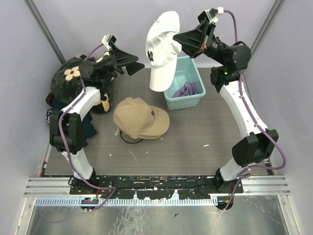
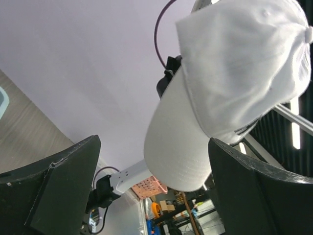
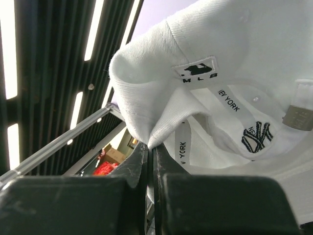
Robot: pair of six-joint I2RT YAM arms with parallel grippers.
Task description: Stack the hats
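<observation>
The white cap is hanging crooked by its edge (image 1: pixel 173 46) from the robot's right gripper, so the left gripper should grab the opposite edge (image 1: pixel 149 43) before the robot stacks the cap.
My right gripper (image 1: pixel 182 40) is shut on the back edge of the white cap (image 1: pixel 161 49) and holds it high, brim hanging down over the teal bin. In the right wrist view the fingers (image 3: pixel 139 166) pinch the cap's fabric (image 3: pixel 205 49). My left gripper (image 1: pixel 135 64) is open and empty, raised left of the white cap; in its own view the cap (image 2: pixel 234 73) hangs beyond the open fingers (image 2: pixel 58 191). The tan cap (image 1: pixel 141 117) lies on the table, a dark edge (image 1: pixel 128 139) showing under it. Purple fabric (image 1: pixel 188 89) lies in the bin. The black cap is not clearly visible.
The teal bin (image 1: pixel 195 100) stands at the back right of the grey table. Black fabric with tan flowers (image 1: pixel 72 78) and dark navy clothing (image 1: pixel 88 127) are piled at the left, by the left arm. Grey walls close in the back and sides.
</observation>
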